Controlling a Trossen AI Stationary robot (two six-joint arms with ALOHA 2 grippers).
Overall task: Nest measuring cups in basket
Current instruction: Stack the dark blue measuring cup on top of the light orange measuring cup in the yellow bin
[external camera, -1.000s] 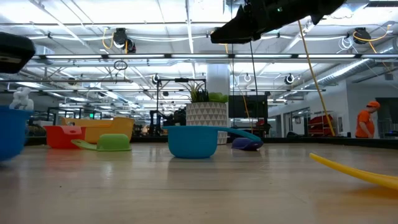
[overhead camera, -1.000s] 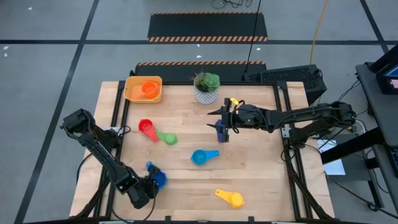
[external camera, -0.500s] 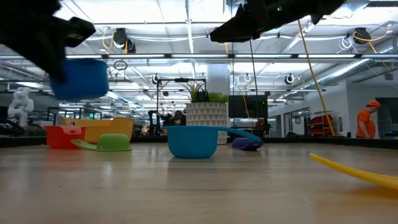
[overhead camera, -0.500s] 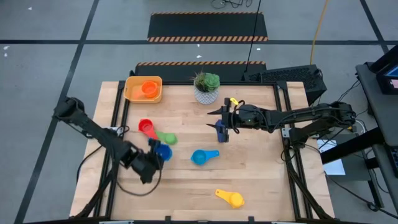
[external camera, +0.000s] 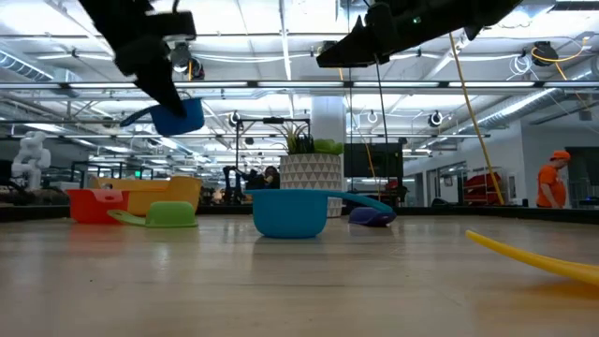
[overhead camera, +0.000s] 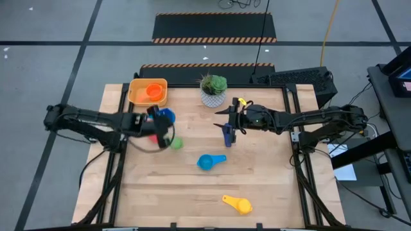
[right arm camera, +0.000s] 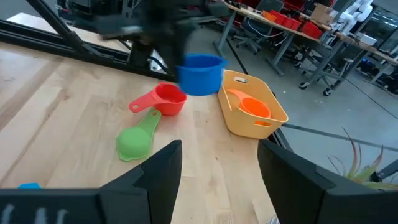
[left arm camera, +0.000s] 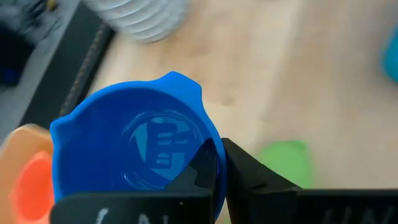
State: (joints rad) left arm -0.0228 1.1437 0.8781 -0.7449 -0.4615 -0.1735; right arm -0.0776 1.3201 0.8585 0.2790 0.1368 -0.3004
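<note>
The blue cup [overhead camera: 168, 115] and the orange cup both face up, so the robot's left gripper should go on carrying the blue cup until it rests inside the orange cup [overhead camera: 154, 91].
My left gripper [overhead camera: 160, 122] is shut on a blue measuring cup [overhead camera: 165, 117] and carries it in the air between the red cup [overhead camera: 150, 132] and the yellow-orange basket [overhead camera: 148, 92]. An orange cup [overhead camera: 154, 92] lies in the basket. The green cup [overhead camera: 175, 144], light blue cup [overhead camera: 207, 162] and yellow cup [overhead camera: 237, 205] rest on the table. My right gripper [overhead camera: 227, 125] hangs open above the dark blue cup [overhead camera: 227, 135], which lies on the table. My left gripper holds the blue cup by its side wall at the rim [left arm camera: 214, 158], one finger [left arm camera: 205, 168] inside the bowl and the other [left arm camera: 252, 177] outside. It comes from above, slanting. The cup [external camera: 178, 117] hangs lifted clear of the table, slightly tilted.
A white pot with a green plant [overhead camera: 213, 90] stands at the far edge, right of the basket. The red and green cups lie close together below the left arm. Bare wood lies along the near edge, left of the yellow cup.
My left gripper has carried the blue cup from the table's near left corner up and toward the far edge, to beside the basket. The cup is lifted clear and stands higher than before. The right arm has kept still.
</note>
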